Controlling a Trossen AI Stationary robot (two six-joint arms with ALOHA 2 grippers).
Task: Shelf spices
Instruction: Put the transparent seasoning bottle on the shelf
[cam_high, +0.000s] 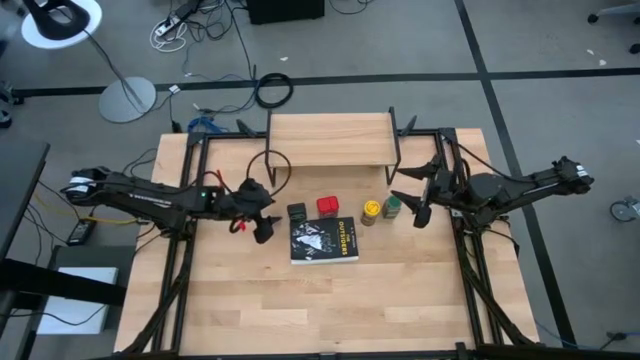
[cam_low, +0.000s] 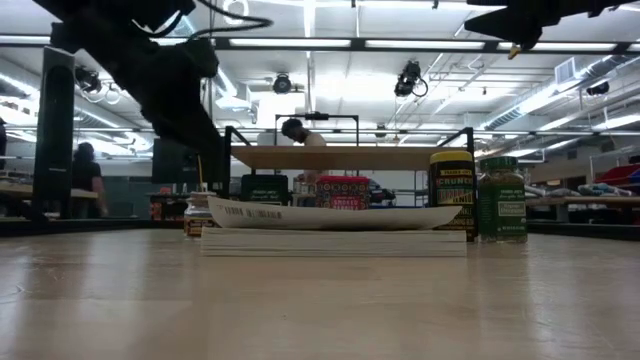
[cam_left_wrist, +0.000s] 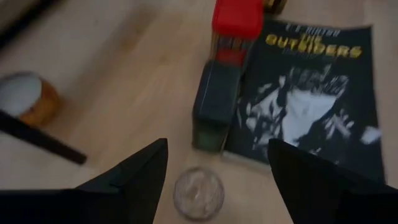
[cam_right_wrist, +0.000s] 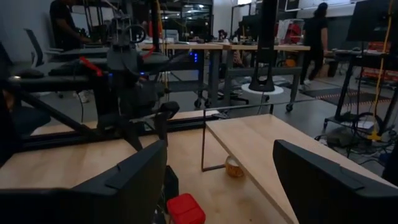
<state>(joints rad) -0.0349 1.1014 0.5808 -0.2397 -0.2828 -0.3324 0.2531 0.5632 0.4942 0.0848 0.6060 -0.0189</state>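
My left gripper should keep lowering toward the pale little jar (cam_left_wrist: 199, 194), now clear of the dark tin and between my open fingers, and close once they straddle it.
The shelf (cam_high: 330, 140) stands at the table's far side. In front of it stand a dark tin (cam_high: 297, 212), a red tin (cam_high: 327, 206), a yellow-topped jar (cam_high: 371, 211) and a green-topped jar (cam_high: 393, 207). My left gripper (cam_high: 262, 230) is open and slants down over a pale little jar (cam_left_wrist: 198, 193), which stands on the table left of the book. The jar shows between the fingers in the left wrist view, untouched. My right gripper (cam_high: 420, 210) is open, held level above the table to the right of the green-topped jar, with nothing between its fingers (cam_right_wrist: 221, 146).
A black book (cam_high: 324, 241) lies flat just in front of the tins. An orange jar with a pale lid (cam_right_wrist: 233, 167) stands under the shelf by a thin black leg (cam_right_wrist: 204, 140). A cable loop (cam_high: 270, 165) hangs near the shelf's left end. Bare wood lies toward the near edge.
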